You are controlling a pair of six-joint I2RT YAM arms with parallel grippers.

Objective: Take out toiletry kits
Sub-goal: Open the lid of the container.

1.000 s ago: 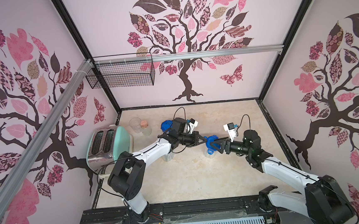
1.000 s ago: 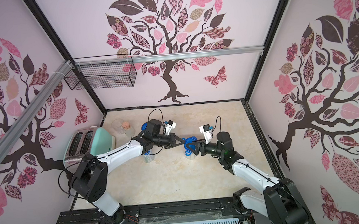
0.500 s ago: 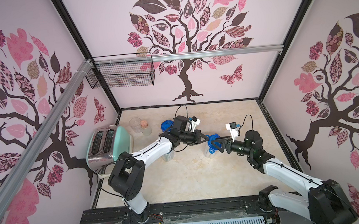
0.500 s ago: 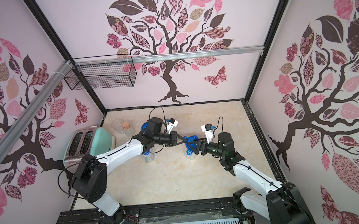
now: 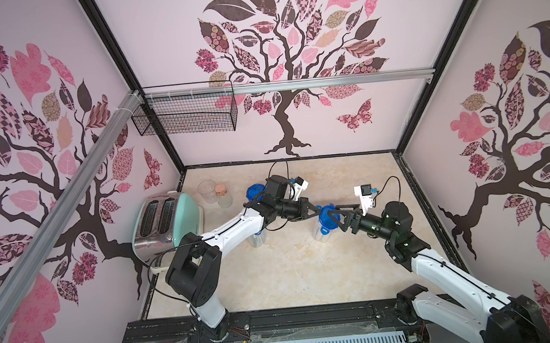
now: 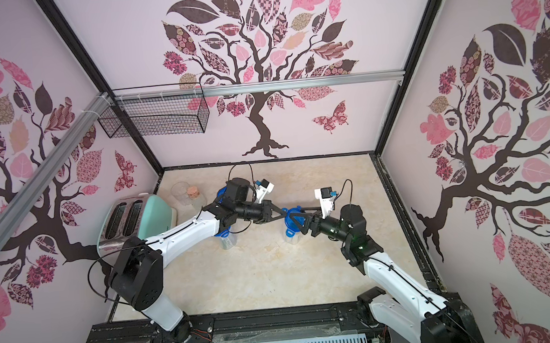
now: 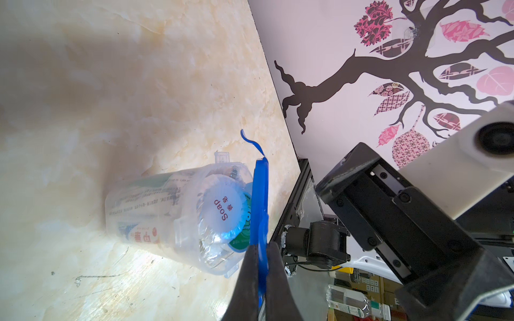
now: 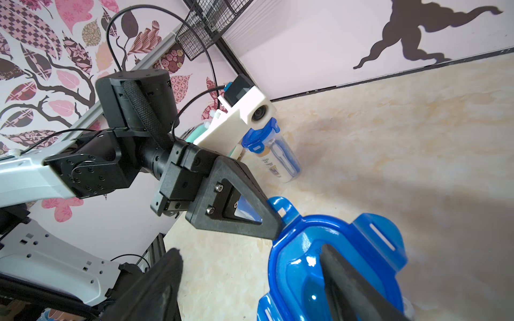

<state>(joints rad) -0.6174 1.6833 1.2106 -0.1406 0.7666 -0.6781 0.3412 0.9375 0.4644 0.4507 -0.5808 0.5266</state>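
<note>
My left gripper keeps going toward the open spot (image 5: pixel 376 272) by the table's front edge and lets go of the blue lid there, as the lid is clear of the canister's opening (image 7: pixel 225 216).
A clear canister (image 5: pixel 321 232) (image 7: pixel 155 211) stands mid-table, packed with a toiletry kit: a round soap tub (image 7: pixel 222 208) and a tube (image 7: pixel 139 236) show through its wall. Its blue lid (image 5: pixel 328 213) (image 8: pixel 333 264) is off, held up above the canister's open mouth. My left gripper (image 5: pixel 318 210) (image 7: pixel 261 266) is shut on the lid's edge. My right gripper (image 5: pixel 334 216) (image 8: pixel 250 278) is open at the lid's other side, one finger (image 8: pixel 347 283) lying across the lid's top and the other out beside it.
Two more blue-lidded canisters stand by the left arm, one behind it (image 5: pixel 255 193) (image 8: pixel 272 150) and one under it (image 5: pixel 257 239). A toaster (image 5: pixel 161 220), a clear cup (image 5: pixel 207 190) and a cork-stoppered jar (image 5: pixel 222 196) stand at the back left. A wire basket (image 5: pixel 185 114) hangs on the wall.
The right arm has shifted slightly to the right while its gripper stays at the lid. The left gripper keeps its hold on the lid's edge.
</note>
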